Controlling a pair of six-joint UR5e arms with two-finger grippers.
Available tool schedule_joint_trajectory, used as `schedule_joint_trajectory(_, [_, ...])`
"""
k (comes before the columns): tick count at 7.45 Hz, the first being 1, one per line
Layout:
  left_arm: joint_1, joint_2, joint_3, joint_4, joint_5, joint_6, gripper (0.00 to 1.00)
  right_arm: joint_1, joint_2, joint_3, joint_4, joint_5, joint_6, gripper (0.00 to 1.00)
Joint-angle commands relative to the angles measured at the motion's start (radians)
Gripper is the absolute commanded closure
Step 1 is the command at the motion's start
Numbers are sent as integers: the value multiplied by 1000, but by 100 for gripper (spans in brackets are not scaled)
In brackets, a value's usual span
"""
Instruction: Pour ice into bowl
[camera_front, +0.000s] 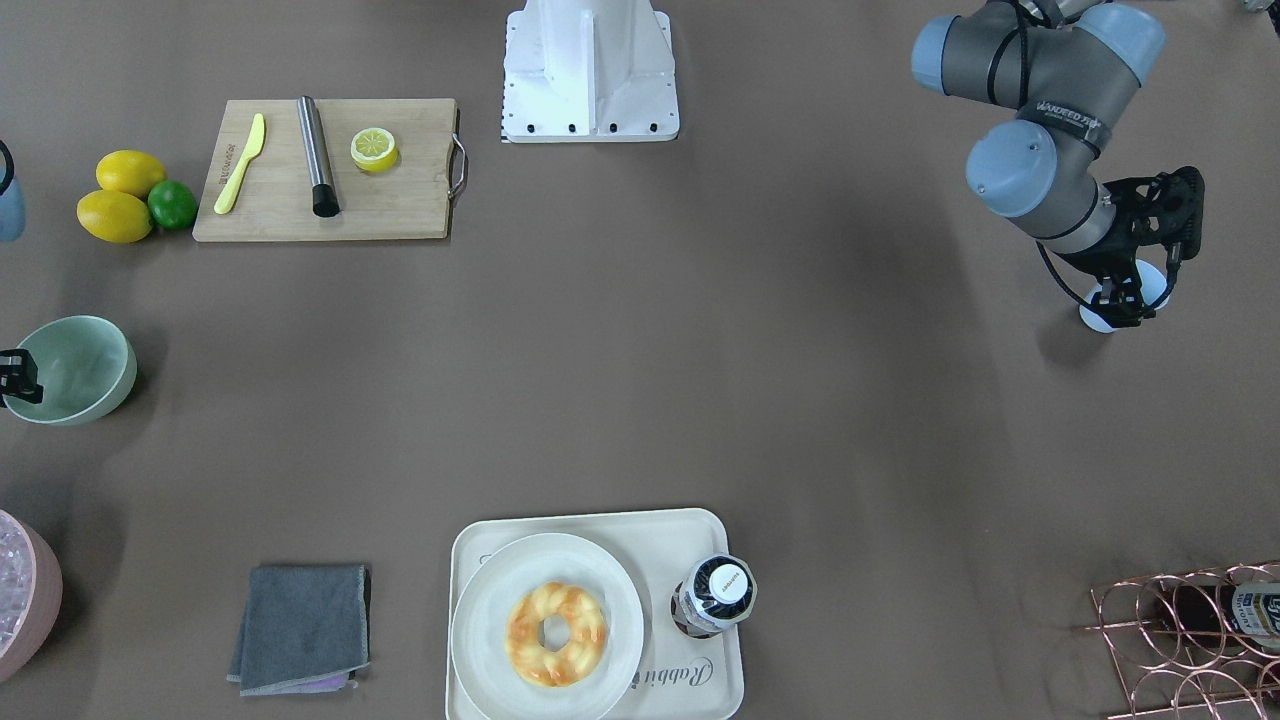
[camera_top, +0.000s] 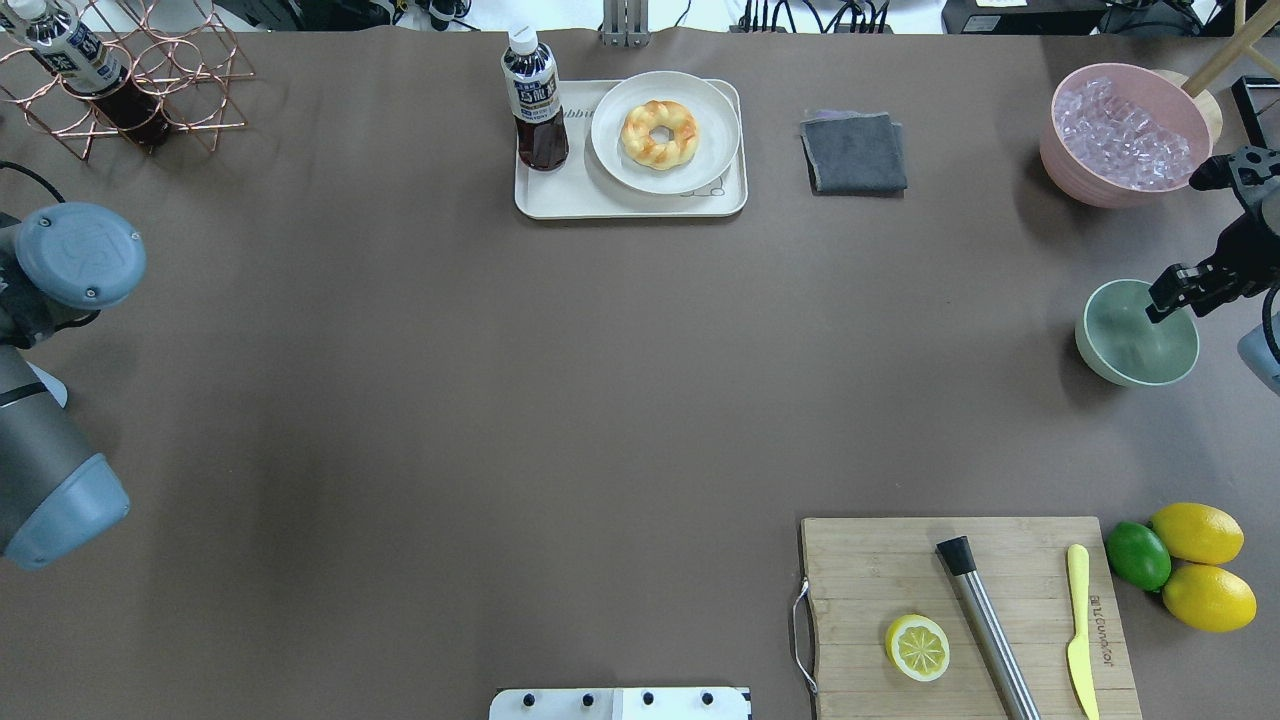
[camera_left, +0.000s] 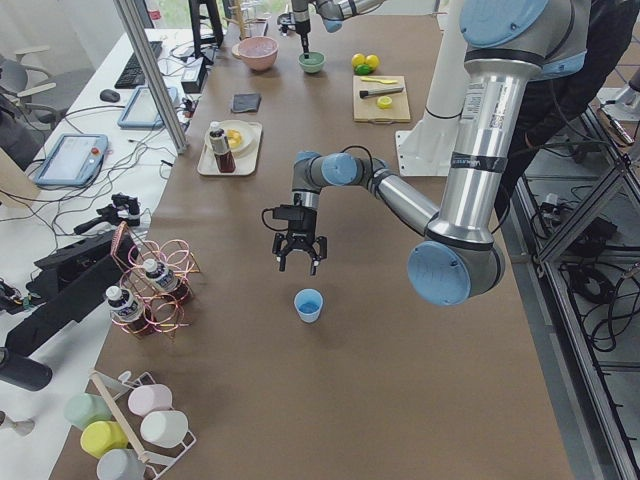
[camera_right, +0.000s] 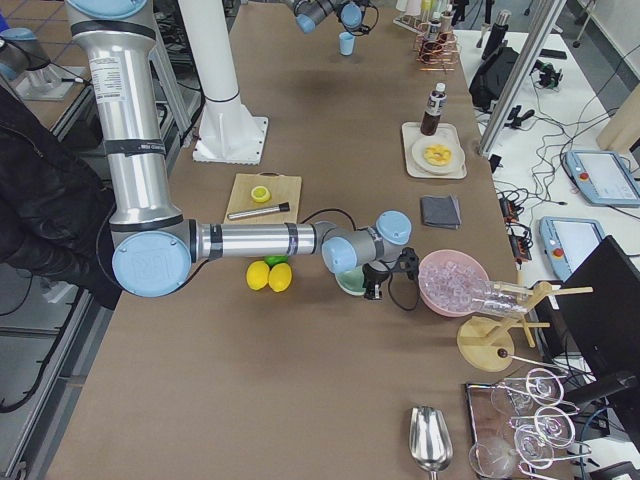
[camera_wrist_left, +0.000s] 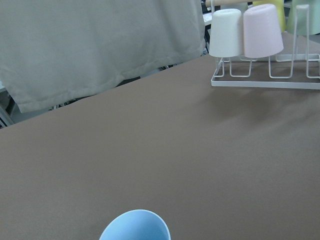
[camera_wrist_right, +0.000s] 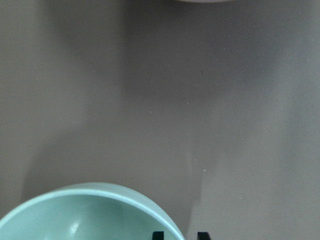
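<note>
I should expect loose ice cubes hidden inside the light blue cup (camera_front: 1150, 284), because it stands with its opening up, away from the upside-down cups on the rack (camera_wrist_left: 245, 33).
The mint-green bowl (camera_top: 1137, 333) stands at the table's far right, and shows in the front view (camera_front: 70, 370) and the right wrist view (camera_wrist_right: 90, 215). My right gripper (camera_top: 1168, 298) sits at the bowl's rim. Its tips (camera_wrist_right: 180, 235) stand close together, one on each side of the rim. Clear ice cubes (camera_top: 1125, 130) fill the pink round container (camera_top: 1075, 170) behind the bowl. The bowl is empty, with no ice in it. My left gripper (camera_front: 1125, 305) hangs open just above a light blue cup (camera_left: 308, 305), which also shows in the left wrist view (camera_wrist_left: 135, 227).
A cutting board (camera_top: 965, 610) holds a lemon half, a steel rod and a yellow knife, with lemons and a lime (camera_top: 1185, 565) beside it. A tray (camera_top: 630, 200) with a doughnut plate and a bottle, a grey cloth (camera_top: 853, 150) and a wire bottle rack (camera_top: 120, 70) line the far edge.
</note>
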Motion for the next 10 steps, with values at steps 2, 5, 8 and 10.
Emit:
schedule_joint_trajectory(2, [98,-44,88,147,8,-182,3,-5,-13,27,4,1,7,100])
schedule_joint_trajectory(5, [142,-141,299,172,2,-247,3,-8,-1,53,-8,3,16,100])
schedule_joint_trajectory(8, [165,-143,361,169,0,-298,3,-15,72,137,-160,3,46,100])
schedule_joint_trajectory(10, [164,-143,404,164,0,-307,3,-50,155,218,-301,3,97,100])
